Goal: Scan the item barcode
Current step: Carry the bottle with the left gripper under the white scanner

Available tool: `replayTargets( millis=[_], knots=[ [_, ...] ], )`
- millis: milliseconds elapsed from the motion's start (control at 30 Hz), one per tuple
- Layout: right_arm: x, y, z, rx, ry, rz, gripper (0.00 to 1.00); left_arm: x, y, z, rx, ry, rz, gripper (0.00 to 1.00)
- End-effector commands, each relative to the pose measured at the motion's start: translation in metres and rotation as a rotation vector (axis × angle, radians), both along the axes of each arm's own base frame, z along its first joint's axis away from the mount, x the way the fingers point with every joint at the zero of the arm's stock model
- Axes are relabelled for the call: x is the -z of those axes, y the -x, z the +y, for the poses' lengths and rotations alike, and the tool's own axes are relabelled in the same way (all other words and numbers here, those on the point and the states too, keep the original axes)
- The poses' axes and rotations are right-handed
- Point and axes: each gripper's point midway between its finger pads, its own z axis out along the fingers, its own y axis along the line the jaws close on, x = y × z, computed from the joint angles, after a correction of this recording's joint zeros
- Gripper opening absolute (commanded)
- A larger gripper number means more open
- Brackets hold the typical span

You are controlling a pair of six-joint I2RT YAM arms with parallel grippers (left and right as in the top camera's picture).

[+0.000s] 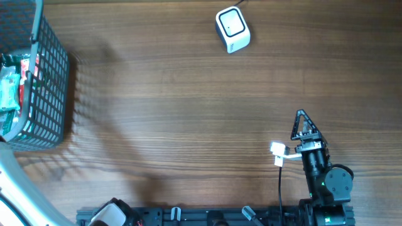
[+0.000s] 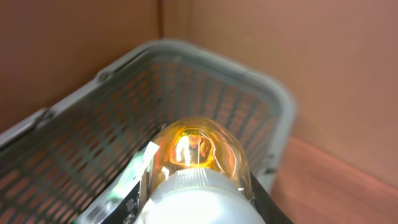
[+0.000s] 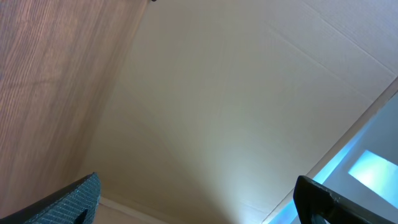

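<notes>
The bottle is clear of the packets and the wood before the white scanner (image 1: 251, 108) is open, so the robot's left gripper should keep carrying the bottle there and let it go.
In the left wrist view my left gripper (image 2: 199, 202) is shut on the item (image 2: 198, 158), a bottle with a clear amber body and a white cap. It hangs just above the grey mesh basket (image 2: 74, 130). No barcode shows on it. The white scanner (image 1: 233, 29) stands at the far middle of the table, well away from the basket (image 1: 47, 81) at the far left. Only a white link of the left arm (image 1: 12, 182) shows overhead. My right gripper (image 1: 303, 124) rests near the front right, open with nothing between its fingers (image 3: 81, 194).
Red and green packets (image 1: 12, 81) lie inside the basket. The arm bases and a black rail (image 1: 207, 216) run along the front edge. A small white tag (image 1: 278, 150) sticks out beside the right arm. Brown wooden table (image 1: 188, 113) lies between basket and scanner.
</notes>
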Motion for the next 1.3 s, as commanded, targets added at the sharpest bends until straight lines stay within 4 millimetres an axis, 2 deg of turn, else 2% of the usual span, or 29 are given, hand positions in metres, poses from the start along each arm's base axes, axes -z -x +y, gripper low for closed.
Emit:
replayTargets(
  millis=[0,100,200,267,367,533,700,833,1033,1200,1267],
  knots=[
    [-0.001,0.0,0.003,-0.016,0.041,-0.008,1.0,-0.049,-0.006,-0.039,0.083,-0.077,-0.135,0.24],
    [-0.001,0.0,0.003,-0.016,0.041,-0.008,1.0,-0.075,-0.009,-0.074,0.167,-0.124,-0.211,0.24],
    [-0.001,0.0,0.003,-0.016,0.041,-0.008,1.0,-0.089,-0.01,-0.118,0.279,-0.133,-0.252,0.24],
    [-0.001,0.0,0.003,-0.016,0.041,-0.008,1.0,-0.087,-0.012,-0.147,0.358,-0.117,-0.246,0.24],
    [-0.001,0.0,0.003,-0.016,0.041,-0.008,1.0,-0.073,-0.016,-0.192,0.489,-0.074,-0.201,0.24],
    [-0.001,0.0,0.003,-0.016,0.041,-0.008,1.0,-0.029,-0.025,-0.265,0.709,0.008,-0.044,0.23],
    [-0.001,0.0,0.003,-0.016,0.041,-0.008,1.0,0.019,-0.03,-0.323,0.87,0.06,0.131,0.21],
    [-0.001,0.0,0.003,-0.016,0.041,-0.008,1.0,0.071,-0.028,-0.378,1.011,0.088,0.321,0.21],
    [-0.001,0.0,0.003,-0.016,0.041,-0.008,1.0,0.133,-0.018,-0.455,1.178,0.083,0.52,0.19],
    [-0.001,0.0,0.003,-0.016,0.041,-0.008,1.0,0.186,-0.009,-0.515,1.184,0.148,0.654,0.17],
    [-0.001,0.0,0.003,-0.016,0.041,-0.008,1.0,0.203,-0.01,-0.528,1.141,0.148,0.68,0.15]
  ],
)
